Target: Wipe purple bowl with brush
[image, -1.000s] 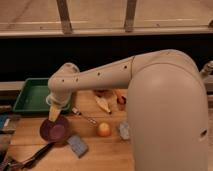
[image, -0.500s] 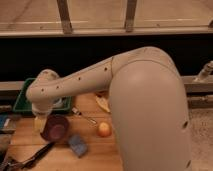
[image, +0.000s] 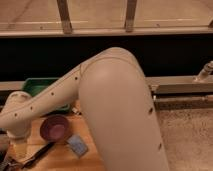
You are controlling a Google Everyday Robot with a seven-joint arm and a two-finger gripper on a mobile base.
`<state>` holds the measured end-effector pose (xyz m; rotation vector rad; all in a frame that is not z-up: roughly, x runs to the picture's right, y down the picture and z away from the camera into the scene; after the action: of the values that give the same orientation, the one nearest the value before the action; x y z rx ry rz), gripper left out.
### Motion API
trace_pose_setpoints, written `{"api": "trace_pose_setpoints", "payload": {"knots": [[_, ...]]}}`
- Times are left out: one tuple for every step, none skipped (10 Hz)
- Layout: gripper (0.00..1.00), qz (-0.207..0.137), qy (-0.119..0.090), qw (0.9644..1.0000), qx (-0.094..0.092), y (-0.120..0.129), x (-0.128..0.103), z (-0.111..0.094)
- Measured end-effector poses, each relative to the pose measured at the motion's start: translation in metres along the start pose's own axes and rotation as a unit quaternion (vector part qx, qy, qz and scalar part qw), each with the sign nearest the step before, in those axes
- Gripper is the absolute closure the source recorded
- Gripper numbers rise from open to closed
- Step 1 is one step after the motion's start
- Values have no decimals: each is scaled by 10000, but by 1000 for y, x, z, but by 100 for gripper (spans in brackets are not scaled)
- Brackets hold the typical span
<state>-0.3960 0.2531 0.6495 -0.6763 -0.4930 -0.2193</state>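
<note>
My gripper will make the purple bowl move a little along with the brush when it wipes inside the bowl, because the bowl stands loose on open wood.
The purple bowl sits on the wooden table at lower left, round and shallow. The brush lies flat on the table just in front of the bowl, its black handle slanting toward the lower left. My gripper hangs from the pale wrist at the far left, left of the bowl and just above the brush's near end. It stands open, with nothing held between its fingers. The big pale arm fills the middle of the view and hides the table to the right of the bowl.
A blue sponge lies right of the brush, in front of the bowl. A green tray stands behind the bowl against the dark back wall. Some small dark item shows at the bottom left corner.
The arm has swung left and down toward the camera. The wrist and gripper dropped from above the bowl to its left, over the brush. The orange fruit is now hidden behind the arm.
</note>
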Motion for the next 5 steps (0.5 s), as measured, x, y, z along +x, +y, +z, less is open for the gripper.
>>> {"api": "trace_pose_setpoints", "payload": {"knots": [[20,-62,-16,10000,-49,4,-3,6],[20,-57,-17,10000,-44,3,-2,5],[20,-52,-14,10000,-42,3,-1,5],[20,-69,-16,10000,-51,4,-3,6],[20,-65,-15,10000,-48,3,-2,5]]}}
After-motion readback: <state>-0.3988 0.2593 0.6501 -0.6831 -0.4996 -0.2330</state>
